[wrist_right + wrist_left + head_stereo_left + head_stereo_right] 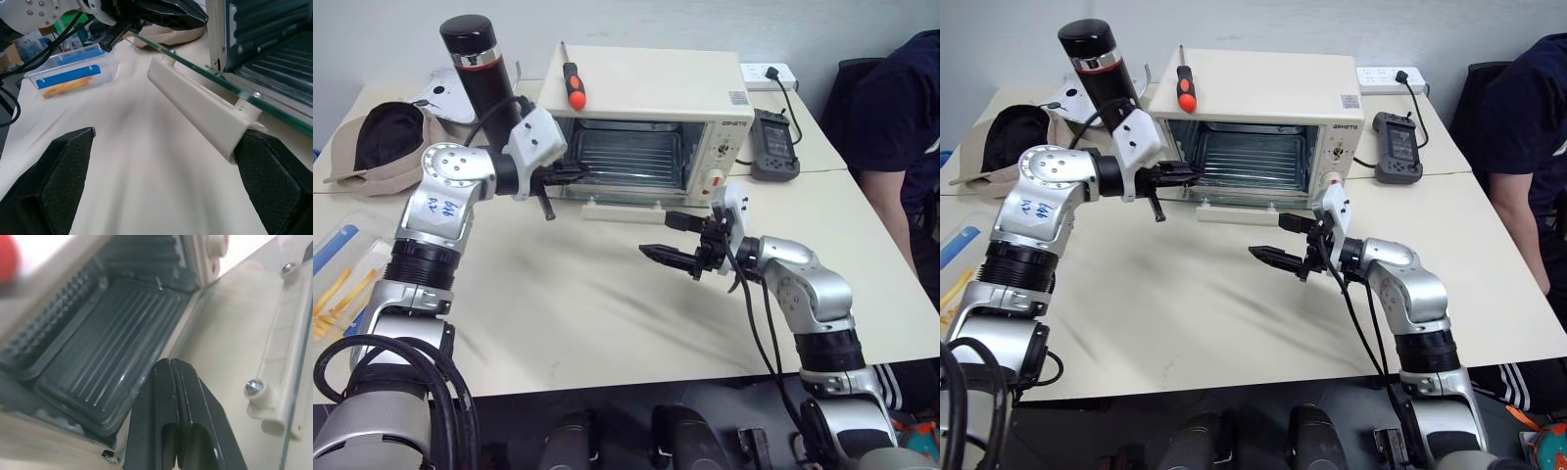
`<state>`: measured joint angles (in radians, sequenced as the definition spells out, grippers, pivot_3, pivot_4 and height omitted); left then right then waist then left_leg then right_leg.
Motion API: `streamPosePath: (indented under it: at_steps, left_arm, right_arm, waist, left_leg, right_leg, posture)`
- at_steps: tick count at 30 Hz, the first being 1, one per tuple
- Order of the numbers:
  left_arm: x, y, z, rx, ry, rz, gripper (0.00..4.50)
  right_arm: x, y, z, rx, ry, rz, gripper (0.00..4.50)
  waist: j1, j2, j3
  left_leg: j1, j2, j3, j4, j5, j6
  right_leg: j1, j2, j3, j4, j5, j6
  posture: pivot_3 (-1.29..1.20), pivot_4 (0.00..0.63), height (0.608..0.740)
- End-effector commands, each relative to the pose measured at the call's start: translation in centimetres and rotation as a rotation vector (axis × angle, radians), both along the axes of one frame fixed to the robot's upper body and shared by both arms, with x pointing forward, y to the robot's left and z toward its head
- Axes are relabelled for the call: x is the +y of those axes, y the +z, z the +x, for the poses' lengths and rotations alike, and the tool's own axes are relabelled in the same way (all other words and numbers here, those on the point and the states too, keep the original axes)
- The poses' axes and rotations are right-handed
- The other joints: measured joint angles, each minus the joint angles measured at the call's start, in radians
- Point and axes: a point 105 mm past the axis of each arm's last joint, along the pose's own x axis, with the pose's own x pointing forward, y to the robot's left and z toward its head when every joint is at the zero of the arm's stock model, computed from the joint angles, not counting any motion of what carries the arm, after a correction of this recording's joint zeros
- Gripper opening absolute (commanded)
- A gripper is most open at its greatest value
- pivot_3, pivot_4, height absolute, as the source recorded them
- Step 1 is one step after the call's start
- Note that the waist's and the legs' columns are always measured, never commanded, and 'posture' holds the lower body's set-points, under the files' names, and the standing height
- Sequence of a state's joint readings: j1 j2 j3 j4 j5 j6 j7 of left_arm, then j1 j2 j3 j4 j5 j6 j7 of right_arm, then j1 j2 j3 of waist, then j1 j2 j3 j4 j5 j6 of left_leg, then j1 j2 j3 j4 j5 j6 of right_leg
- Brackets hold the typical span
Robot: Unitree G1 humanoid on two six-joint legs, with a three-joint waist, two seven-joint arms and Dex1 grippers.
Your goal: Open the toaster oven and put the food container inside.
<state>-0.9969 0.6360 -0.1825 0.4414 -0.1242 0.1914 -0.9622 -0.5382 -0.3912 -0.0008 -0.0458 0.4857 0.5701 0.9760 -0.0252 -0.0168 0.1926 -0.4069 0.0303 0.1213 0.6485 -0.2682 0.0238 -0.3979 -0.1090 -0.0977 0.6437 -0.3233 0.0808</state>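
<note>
The glass door is slanted with its handle (623,212) raised. Next, my left gripper should push the door (628,199) down, because the door must lie flat before the food container goes in.
The cream-white toaster oven (646,98) stands at the back middle of the table. Its glass door (210,73) slants open with its handle raised, and a dark ribbed tray (107,352) shows inside. My left gripper (579,174) is shut on nothing, with its tip at the left front corner of the oven's mouth, just above the door. My right gripper (674,238) is open in front of the door, level with the cream door handle (195,105). The handle's near end touches the tip of the right finger. The food container (342,279), a clear box with blue strips and yellow sticks, lies at the table's left edge.
A red-handled screwdriver (573,86) lies on the oven's top. A beige cap (386,142) sits at the back left, and a black handheld device (773,142) and a power strip (769,71) at the back right. A person in dark clothes (901,117) sits at the right.
</note>
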Motion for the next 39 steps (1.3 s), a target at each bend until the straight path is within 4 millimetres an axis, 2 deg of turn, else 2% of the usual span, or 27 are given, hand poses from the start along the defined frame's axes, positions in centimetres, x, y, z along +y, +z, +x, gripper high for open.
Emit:
streamPosePath:
  at_steps: [1,6,9,11,16,20,23,26,27,31,33,35,36,37,39]
  left_arm:
    - [-0.1,-0.7,-0.4,-0.016,-0.034,0.067,0.02]
    - [0.6,-3.3,-1.3,0.032,-0.047,0.142,0.02]
    - [1.3,-4.9,-2.1,0.066,-0.039,0.175,0.02]
    - [1.8,-6.1,-2.5,0.092,-0.018,0.183,0.02]
    - [2.4,-7.5,-3.8,0.124,0.044,0.152,0.02]
    - [3.9,-6.3,-5.5,0.131,0.145,0.043,0.02]
    - [6.5,-5.1,-8.3,0.161,0.27,-0.084,0.58]
    - [8.9,-5.0,-11.3,0.184,0.402,-0.131,1.46]
    - [9.5,-5.0,-12.0,0.189,0.436,-0.142,1.59]
    - [13.4,-5.4,-17.7,0.222,0.686,-0.249,2.74]
    - [16.4,-6.1,-21.4,0.231,0.878,-0.331,3.39]
    - [18.2,-6.3,-24.6,0.226,1.017,-0.406,3.97]
    - [18.8,-6.2,-25.5,0.218,1.064,-0.432,4.32]
    - [19.5,-5.9,-26.4,0.203,1.12,-0.48,4.49]
    - [20.8,-5.3,-27.5,0.175,1.21,-0.578,4.49]
  right_arm:
    - [-1.8,1.4,-1.1,-0.071,-0.05,-0.017,4.5]
    - [-5.3,1.1,-4.0,-0.052,-0.084,-0.101,4.5]
    - [-6.3,1.7,-5.8,-0.046,-0.058,-0.12,4.5]
    - [-6.8,2.4,-6.3,-0.061,-0.057,-0.132,4.5]
    - [-6.2,4.6,-5.6,-0.106,-0.021,-0.105,4.5]
    - [-4.3,5.4,-5.1,-0.129,0.085,-0.107,4.5]
    - [-2.7,5.7,-4.7,-0.112,0.194,-0.092,4.5]
    - [-1.7,5.7,-4.1,-0.102,0.265,-0.091,4.5]
    - [-1.5,5.7,-4.0,-0.098,0.28,-0.091,4.5]
    - [0.0,6.0,-2.9,-0.095,0.388,-0.093,4.5]
    - [0.9,6.3,-2.4,-0.106,0.439,-0.091,4.5]
    - [1.6,6.4,-2.0,-0.122,0.469,-0.095,4.5]
    - [1.8,6.4,-1.8,-0.134,0.474,-0.1,4.5]
    - [2.1,6.3,-1.6,-0.141,0.478,-0.104,4.5]
    - [2.5,6.3,-1.6,-0.15,0.501,-0.105,4.5]
  waist:
    - [0.001,0.0,0.0]
    - [0.005,0.0,0.0]
    - [0.002,0.0,0.0]
    - [0.0,-0.001,0.0]
    - [-0.001,-0.001,0.0]
    - [-0.005,-0.001,0.0]
    - [-0.011,-0.001,0.001]
    - [-0.002,-0.002,0.001]
    - [-0.003,-0.002,0.001]
    - [-0.007,-0.003,0.002]
    - [-0.005,-0.004,0.001]
    - [-0.006,-0.004,0.001]
    - [-0.003,-0.004,0.001]
    - [0.0,-0.005,0.001]
    - [0.005,-0.005,0.001]
  left_leg:
    - [0.0,0.0,0.0,0.0,0.0,0.0]
    - [0.0,0.0,0.0,0.001,0.0,0.001]
    - [0.0,0.0,0.0,0.001,0.0,0.001]
    - [0.001,0.0,-0.001,0.001,0.0,0.001]
    - [0.002,0.0,-0.002,0.001,-0.001,0.002]
    - [0.002,0.0,-0.002,0.001,-0.001,0.002]
    - [0.001,0.001,-0.002,0.0,-0.001,0.002]
    - [0.001,0.001,-0.003,0.0,-0.001,0.002]
    - [0.001,0.0,-0.003,0.0,-0.001,0.002]
    - [0.002,0.0,-0.003,0.001,-0.002,0.003]
    - [0.002,0.0,-0.004,0.0,-0.002,0.002]
    - [0.002,0.0,-0.005,0.0,-0.003,0.001]
    - [0.002,0.0,-0.005,0.0,-0.003,0.001]
    - [0.002,0.0,-0.005,0.0,-0.004,0.001]
    - [0.002,0.0,-0.009,0.001,-0.005,-0.002]
  right_leg:
    - [0.0,0.0,0.0,0.0,0.0,0.0]
    - [0.0,-0.001,0.0,0.0,0.0,0.0]
    - [0.0,-0.001,0.0,0.0,0.0,0.0]
    - [0.0,-0.001,0.0,0.0,0.0,0.0]
    - [0.001,-0.003,0.005,-0.001,0.0,0.0]
    - [0.001,-0.003,0.008,-0.001,0.0,0.0]
    - [0.001,-0.002,0.009,0.001,0.0,0.0]
    - [0.001,-0.003,0.009,0.0,0.0,0.0]
    - [0.002,-0.003,0.009,0.0,0.0,0.0]
    - [0.003,-0.005,0.009,-0.002,0.0,0.0]
    - [0.003,-0.004,0.008,-0.006,0.0,0.0]
    - [0.003,-0.004,0.008,-0.006,0.0,-0.001]
    - [0.003,-0.004,0.008,-0.006,0.0,-0.001]
    - [0.003,-0.005,0.007,-0.007,-0.001,-0.001]
    - [0.004,-0.005,0.005,-0.007,-0.001,-0.001]
  posture:
    - [0.0,0.15,0.74]
    - [0.0,0.15,0.74]
    - [0.0,0.15,0.74]
    - [0.0,0.15,0.74]
    - [0.0,0.15,0.74]
    - [0.0,0.15,0.74]
    - [0.0,0.15,0.74]
    - [0.0,0.15,0.74]
    - [0.0,0.15,0.74]
    - [0.0,0.15,0.74]
    - [0.0,0.15,0.74]
    - [0.0,0.15,0.74]
    - [0.0,0.15,0.74]
    - [0.0,0.15,0.74]
    - [0.0,0.15,0.74]
